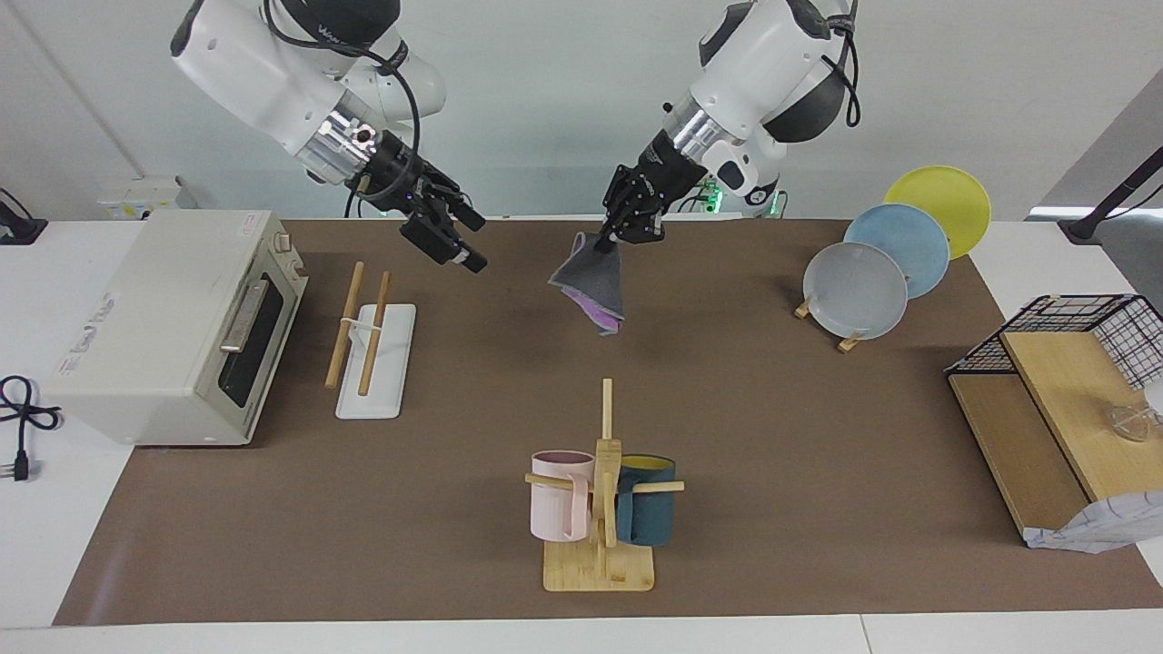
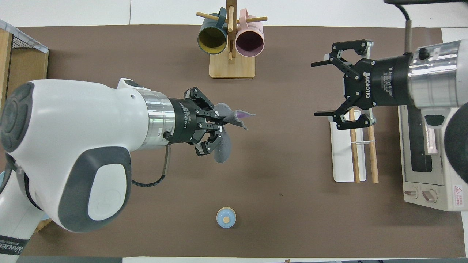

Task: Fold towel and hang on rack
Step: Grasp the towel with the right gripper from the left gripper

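Observation:
The towel's loose end [image 2: 239, 116] flops limply, so the robot can expect the towel to drape over both dowels and stay there once it is laid on the rack.
The towel [image 1: 592, 289] hangs folded in the air over the middle of the mat, dark grey outside with a purple edge [image 2: 242, 115] showing. My left gripper [image 1: 607, 242] is shut on its top corner, fingertips pinched together on the cloth [image 2: 223, 122]. The rack [image 1: 374, 356], two wooden dowels on a white base [image 2: 342, 160], stands next to the toaster oven at the right arm's end. My right gripper [image 1: 472, 243] is open and holds nothing, raised in the air between the rack and the towel [image 2: 316, 90].
A toaster oven [image 1: 173, 327] stands beside the rack. A bamboo mug stand [image 1: 600, 509] with two mugs is farther from the robots. A small blue knob [image 2: 226, 217] lies near the robots. Plates on a wooden stand [image 1: 872, 272] and a wire-and-wood shelf [image 1: 1054, 400] fill the left arm's end.

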{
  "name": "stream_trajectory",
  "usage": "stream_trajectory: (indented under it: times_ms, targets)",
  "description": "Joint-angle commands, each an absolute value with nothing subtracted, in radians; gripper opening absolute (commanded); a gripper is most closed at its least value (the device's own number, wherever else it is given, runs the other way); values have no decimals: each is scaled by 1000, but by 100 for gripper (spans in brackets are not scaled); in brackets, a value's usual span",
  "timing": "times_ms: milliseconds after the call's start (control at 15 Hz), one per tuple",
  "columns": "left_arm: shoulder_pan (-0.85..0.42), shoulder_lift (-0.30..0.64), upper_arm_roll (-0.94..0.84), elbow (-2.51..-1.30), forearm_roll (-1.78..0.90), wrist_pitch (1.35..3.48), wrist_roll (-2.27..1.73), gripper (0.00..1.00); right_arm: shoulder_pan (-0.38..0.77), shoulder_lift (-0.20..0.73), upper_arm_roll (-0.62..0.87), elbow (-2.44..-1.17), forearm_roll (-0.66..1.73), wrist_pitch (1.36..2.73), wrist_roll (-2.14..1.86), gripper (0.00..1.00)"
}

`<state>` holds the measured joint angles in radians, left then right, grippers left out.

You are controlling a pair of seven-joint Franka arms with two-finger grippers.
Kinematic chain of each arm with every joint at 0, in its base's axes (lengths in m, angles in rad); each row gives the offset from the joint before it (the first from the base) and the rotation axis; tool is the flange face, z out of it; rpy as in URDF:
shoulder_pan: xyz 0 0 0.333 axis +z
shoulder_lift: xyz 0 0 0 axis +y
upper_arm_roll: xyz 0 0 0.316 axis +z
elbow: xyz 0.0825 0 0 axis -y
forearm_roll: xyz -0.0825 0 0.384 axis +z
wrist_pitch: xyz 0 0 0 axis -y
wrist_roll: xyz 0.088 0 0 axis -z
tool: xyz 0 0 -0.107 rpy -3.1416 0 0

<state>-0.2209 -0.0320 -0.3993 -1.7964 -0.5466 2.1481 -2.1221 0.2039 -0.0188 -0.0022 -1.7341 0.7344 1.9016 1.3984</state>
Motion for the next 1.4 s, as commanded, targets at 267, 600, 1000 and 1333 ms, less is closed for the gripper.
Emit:
stream_trajectory:
  times_ms: [267,600,1000,1333]
  targets:
    - [-261,-52,-391,-1822,-557,2207,-2279,0,250,-5,-2,-1793,775,1986,1407,100]
    - [-285,-64,-391,-1848,-555,2253,-2316,0,319,0,-3,-1850,825,2071,1414,100]
    - [-301,-75,-391,-1868,-555,2276,-2322,0,359,2,-3,-1888,824,2089,1405,100]
    - [-301,-75,-391,-1870,-555,2284,-2338,0,348,-5,-5,-1897,808,2071,1353,100]
